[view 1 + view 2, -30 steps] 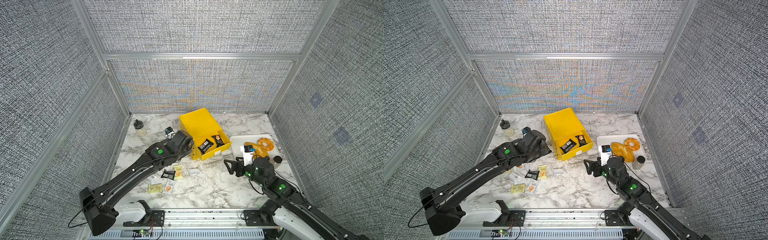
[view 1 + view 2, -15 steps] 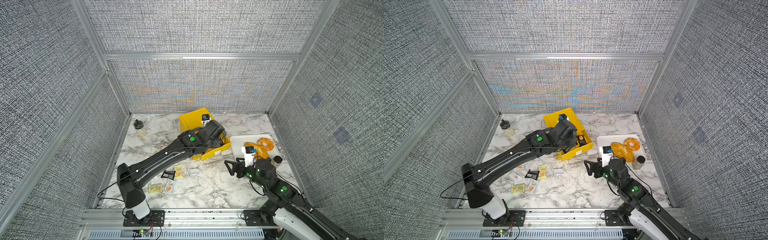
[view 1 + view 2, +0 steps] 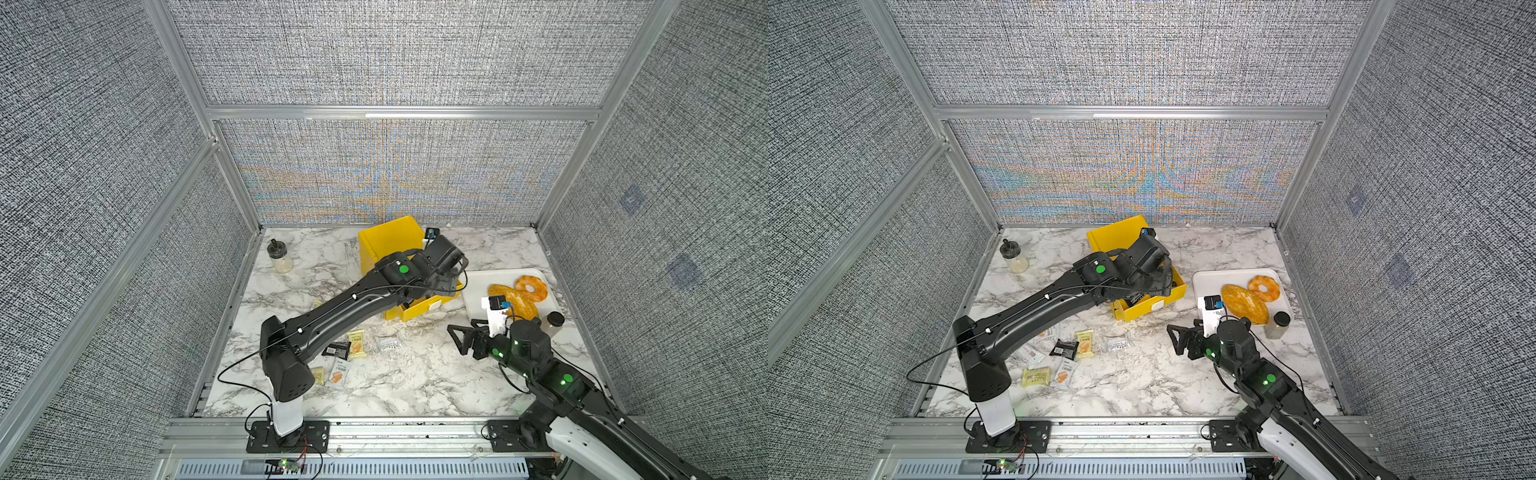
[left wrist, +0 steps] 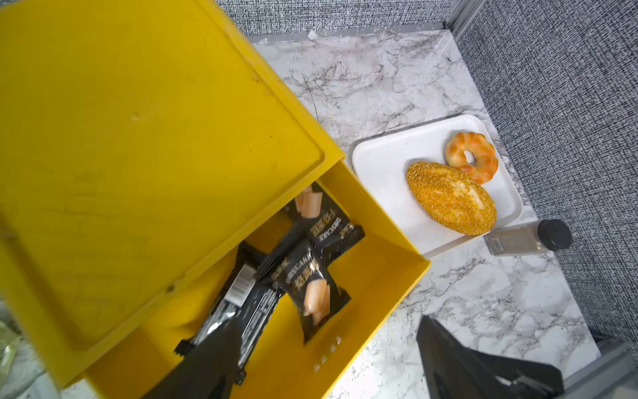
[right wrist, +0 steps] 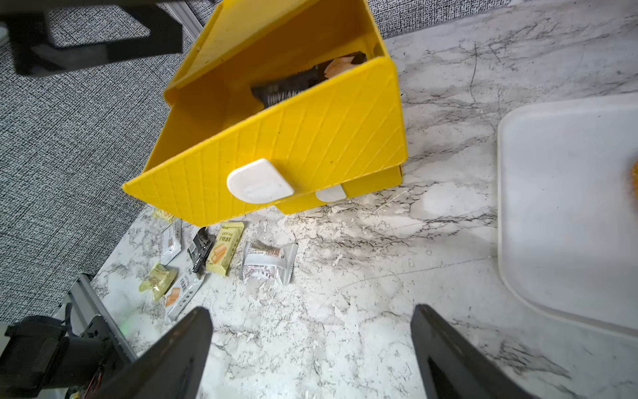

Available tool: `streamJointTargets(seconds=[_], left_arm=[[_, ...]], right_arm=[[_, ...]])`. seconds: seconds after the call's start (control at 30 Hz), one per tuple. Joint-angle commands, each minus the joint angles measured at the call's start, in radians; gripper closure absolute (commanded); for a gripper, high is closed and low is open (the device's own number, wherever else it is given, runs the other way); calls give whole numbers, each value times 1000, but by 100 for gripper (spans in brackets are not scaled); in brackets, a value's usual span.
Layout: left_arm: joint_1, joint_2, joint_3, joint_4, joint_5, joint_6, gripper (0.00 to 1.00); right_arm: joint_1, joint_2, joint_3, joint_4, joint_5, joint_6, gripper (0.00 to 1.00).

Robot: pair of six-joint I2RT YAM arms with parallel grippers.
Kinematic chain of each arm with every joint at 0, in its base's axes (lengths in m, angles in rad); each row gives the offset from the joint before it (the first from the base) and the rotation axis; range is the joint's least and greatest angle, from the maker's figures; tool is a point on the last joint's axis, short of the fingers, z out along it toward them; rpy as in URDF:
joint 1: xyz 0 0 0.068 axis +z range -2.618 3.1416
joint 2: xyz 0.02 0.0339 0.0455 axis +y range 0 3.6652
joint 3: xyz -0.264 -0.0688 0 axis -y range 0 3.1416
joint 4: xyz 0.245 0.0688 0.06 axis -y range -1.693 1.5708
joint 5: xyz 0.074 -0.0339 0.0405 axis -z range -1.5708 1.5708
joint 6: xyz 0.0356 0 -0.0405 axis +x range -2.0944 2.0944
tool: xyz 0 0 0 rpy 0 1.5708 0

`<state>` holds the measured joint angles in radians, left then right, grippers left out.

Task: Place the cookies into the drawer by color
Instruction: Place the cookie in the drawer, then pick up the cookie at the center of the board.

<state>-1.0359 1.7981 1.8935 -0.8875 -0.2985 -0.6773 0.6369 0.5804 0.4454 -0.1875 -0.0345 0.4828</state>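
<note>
The open drawer has my left gripper's arm reaching across it, so my left gripper should go to the loose black cookie and hand that cookie to my right gripper.
The yellow drawer stands at the back of the table with its top drawer pulled out. Three black cookies lie in it, their edge showing over the drawer front in the right wrist view. My left gripper hangs open over that drawer, holding nothing; in both top views its wrist hides the fingers. Several loose cookies lie at the front left: a black one, pale yellow ones and white ones. My right gripper stands open and empty over bare marble.
A white tray to the right of the drawer holds a bread loaf and a ring doughnut. A black-capped jar stands by the tray's front corner. A glass jar stands at the back left.
My left arm swung from the loose packets to above the open drawer and its jaws opened. A third black cookie now lies in the drawer. The right arm barely moved.
</note>
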Motion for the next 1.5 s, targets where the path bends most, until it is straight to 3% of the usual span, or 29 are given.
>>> streamJointTargets(seconds=[0.0,0.13,0.4,0.57,0.77,0.93,1.1,1.37,1.47], left_arm=[[0,-86,-84,34,11,0,8],[1,-220,-242,94,10,-19,1],[2,-517,-608,140,-55,-118,1],[6,-710,-846,132,-142,-206,1],[53,-862,-1059,115,-136,-287,1],[146,-931,-1199,140,-83,-314,1],[331,-945,-1328,254,47,-281,4],[496,-831,-1373,368,167,-245,26],[533,-812,-1372,376,188,-240,29]], right_arm=[[1,-1,-6,14,-28,7,5],[1,-1,-7,19,-56,10,5],[59,-11,-38,55,-120,16,1],[188,25,-53,101,-69,10,1],[397,191,-14,157,75,-7,2],[533,375,65,198,166,-7,10],[610,587,169,250,219,27,20],[639,884,425,217,256,-9,33],[637,989,528,170,279,-32,37]])
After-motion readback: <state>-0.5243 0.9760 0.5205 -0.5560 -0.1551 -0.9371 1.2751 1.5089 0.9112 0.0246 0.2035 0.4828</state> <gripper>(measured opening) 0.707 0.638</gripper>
